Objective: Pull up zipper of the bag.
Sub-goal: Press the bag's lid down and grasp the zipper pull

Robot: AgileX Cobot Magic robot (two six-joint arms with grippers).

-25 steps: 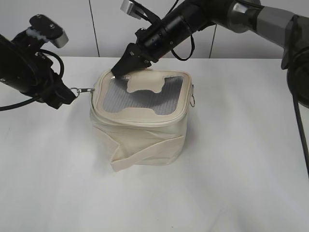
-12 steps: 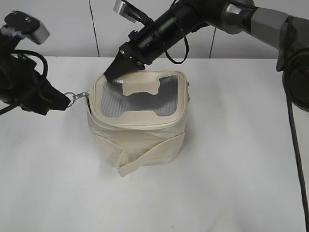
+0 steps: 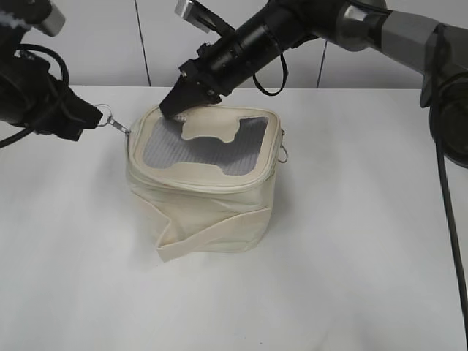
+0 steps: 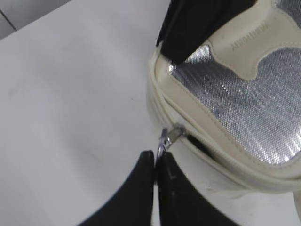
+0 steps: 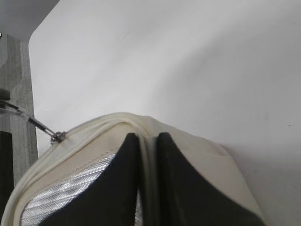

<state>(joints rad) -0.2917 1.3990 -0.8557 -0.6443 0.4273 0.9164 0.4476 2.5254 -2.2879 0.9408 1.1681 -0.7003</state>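
My left gripper has to swing the ring pull around along the front rim (image 3: 203, 188), because the ring pull points away from the bag at the corner (image 3: 130, 134) where the track bends.
The cream bag (image 3: 212, 212) stands mid-table, grey mesh top (image 3: 164, 146) and bone-shaped patch (image 3: 212, 131) facing up. Its zipper track (image 4: 225, 157) runs around the top rim, with a dark gap open just behind the silver slider (image 4: 175, 134) at the left corner. My left gripper (image 3: 93, 115) (image 4: 156, 162) is shut on the slider's ring pull (image 3: 107, 117), drawn taut to the left. My right gripper (image 3: 174, 108) (image 5: 148, 141) is shut on the bag's back-left rim (image 5: 146, 129). A second ring pull (image 3: 284, 154) hangs at the right side.
The loose cream strap (image 3: 197, 241) wraps the bag's body and sticks out at the front left. The white table (image 3: 351, 278) spreads around the bag. A grey panelled wall (image 3: 110, 44) stands behind.
My left gripper has moved left and up with the ring pull. The bag has shifted left and turned, with my right gripper following on the rim.
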